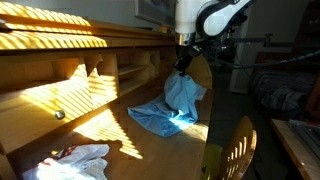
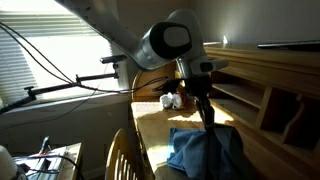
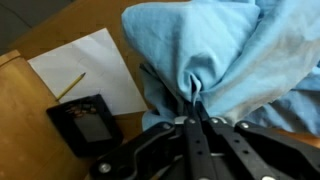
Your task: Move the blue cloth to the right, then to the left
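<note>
I should now move my gripper, with its fingers closed on a fold of the blue cloth (image 1: 182, 86), down toward the black device (image 3: 90, 124) and let go of the cloth close to the device.
The blue cloth (image 1: 172, 108) lies on the wooden desk, one part lifted into a peak under my gripper (image 1: 183, 66). It also shows in an exterior view (image 2: 205, 152) and fills the upper right of the wrist view (image 3: 230, 55). My gripper (image 3: 196, 103) is shut, its fingers pinching a fold of the blue cloth. In an exterior view the gripper (image 2: 208, 112) hangs just above the cloth heap.
A white plastic bag (image 1: 72, 160) lies on the desk, also seen far off in an exterior view (image 2: 172, 98). The wrist view shows a white paper (image 3: 90, 65) and a small black device (image 3: 88, 125). Desk shelves (image 1: 90, 75) run along the back. A wooden chair back (image 1: 235, 150) stands close.
</note>
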